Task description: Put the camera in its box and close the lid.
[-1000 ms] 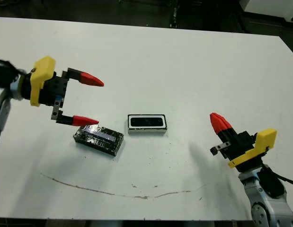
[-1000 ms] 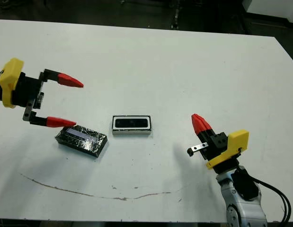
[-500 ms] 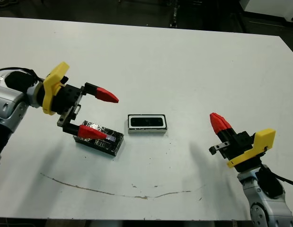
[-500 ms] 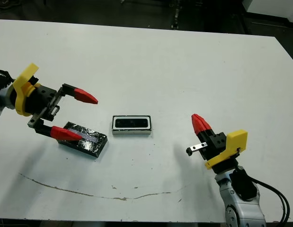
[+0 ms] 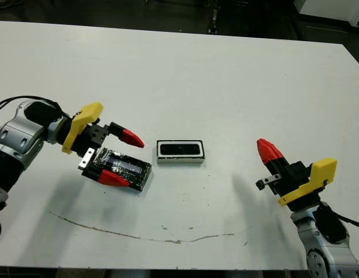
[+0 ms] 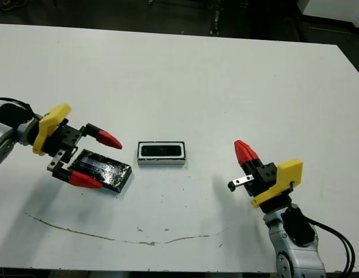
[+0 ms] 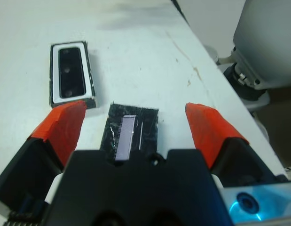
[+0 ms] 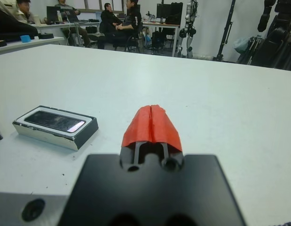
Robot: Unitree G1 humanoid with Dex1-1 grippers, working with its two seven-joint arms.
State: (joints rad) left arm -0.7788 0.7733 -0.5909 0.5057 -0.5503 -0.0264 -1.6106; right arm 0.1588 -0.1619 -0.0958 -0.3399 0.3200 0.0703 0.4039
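The lid (image 5: 124,166) has deep black sides (image 5: 147,179). It will slide down over the box's pale sides and hide them when I lower it.
The box (image 5: 159,151), a white-rimmed tray, lies mid-table. The flat black camera (image 5: 180,150) rests inside it, and its screen glints bluish in the right wrist view, camera (image 8: 53,121). To the box's left lies the lid (image 5: 134,166), black and speckled with a pale label strip, lid (image 7: 131,134). My left gripper (image 5: 135,163) is open and low over the lid, one finger (image 5: 131,137) on each long side, touching nothing that I can see. My right gripper (image 5: 264,145) is shut and empty, hovering right of the box near the front edge.
A thin brown curved mark (image 5: 138,234) runs across the table's front. Several people (image 8: 117,23) sit at desks far beyond the table in the right wrist view. My own grey body (image 7: 267,42) shows past the table edge in the left wrist view.
My left gripper has come down and toward me from above the lid's far side, so that its open fingers now straddle the lid. Right arm, box and lid have not moved.
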